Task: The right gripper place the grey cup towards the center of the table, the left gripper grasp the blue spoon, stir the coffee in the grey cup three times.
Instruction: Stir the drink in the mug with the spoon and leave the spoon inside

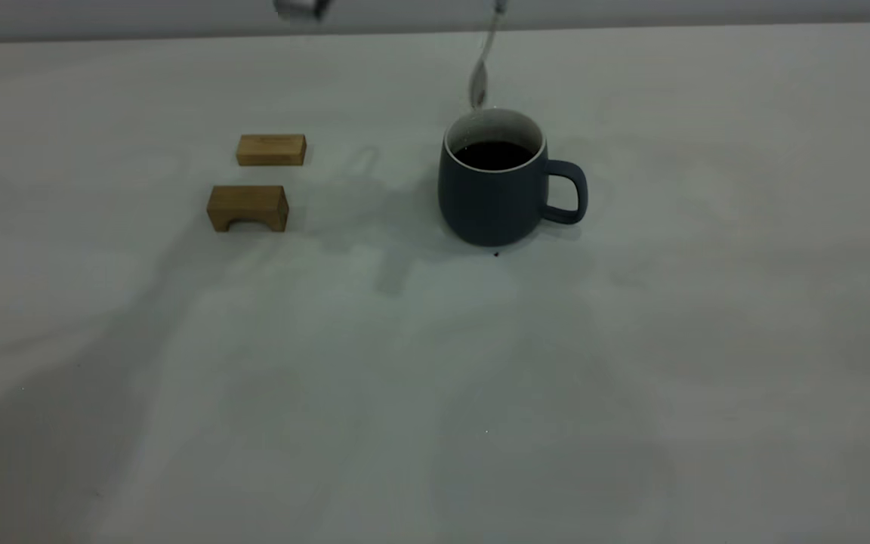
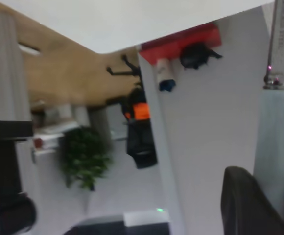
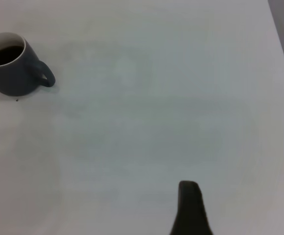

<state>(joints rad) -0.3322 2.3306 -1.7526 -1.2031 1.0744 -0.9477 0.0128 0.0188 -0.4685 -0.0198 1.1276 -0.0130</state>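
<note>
The blue spoon's bowl is over the far rim of the grey cup. My left gripper should move the bowl down into the coffee before it stirs.
The grey cup stands upright near the middle of the table, its handle pointing right, with dark coffee inside. The blue spoon hangs bowl-down just above the cup's far rim, and its top runs out of the exterior view. In the left wrist view my left gripper is shut on the spoon's pale blue handle, black fingers on either side. My right gripper is held back, far from the cup, with nothing near it.
Two wooden blocks lie left of the cup, a flat one and an arched one. A tiny dark speck sits just in front of the cup. A silver-grey part pokes in at the top edge.
</note>
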